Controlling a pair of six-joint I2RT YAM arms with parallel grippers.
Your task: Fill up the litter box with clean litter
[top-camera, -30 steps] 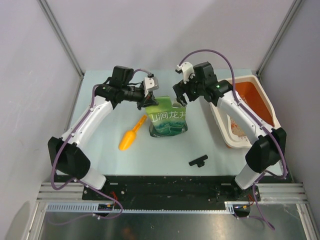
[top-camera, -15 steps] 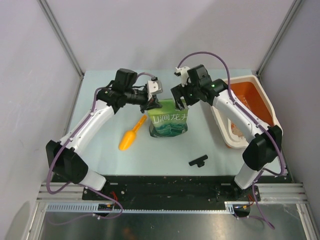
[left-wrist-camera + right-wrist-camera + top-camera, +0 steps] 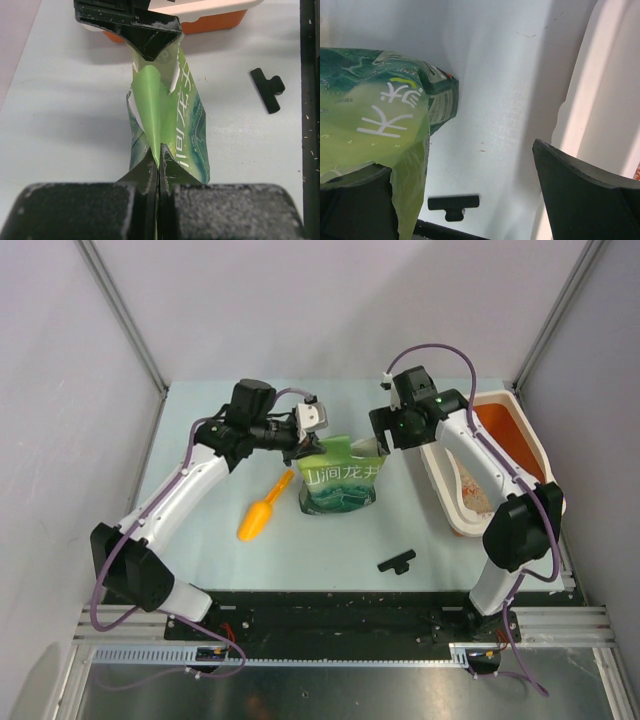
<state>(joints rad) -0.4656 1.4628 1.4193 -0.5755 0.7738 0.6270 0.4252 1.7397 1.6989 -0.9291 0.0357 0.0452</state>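
The orange scoop is across the green bag from the robot's right gripper, so the left gripper should take its wide end and hand the scoop's handle to the right gripper.
The green bag stands on the table's middle. My left gripper is shut on its top left corner; in the left wrist view the jaws pinch the bag's light green edge. My right gripper is open at the bag's top right corner, and the bag's flap lies against its left finger. The litter box, white with an orange inside, lies at the right. A little pale clean litter lies in its near end.
An orange scoop lies left of the bag. A black clip lies near the front, also in the right wrist view and the left wrist view. The litter box rim is just right of my right gripper.
My right gripper has moved right towards the litter box, and the bag's top right corner has stretched out with it. My left gripper still holds the left corner, shifted slightly right.
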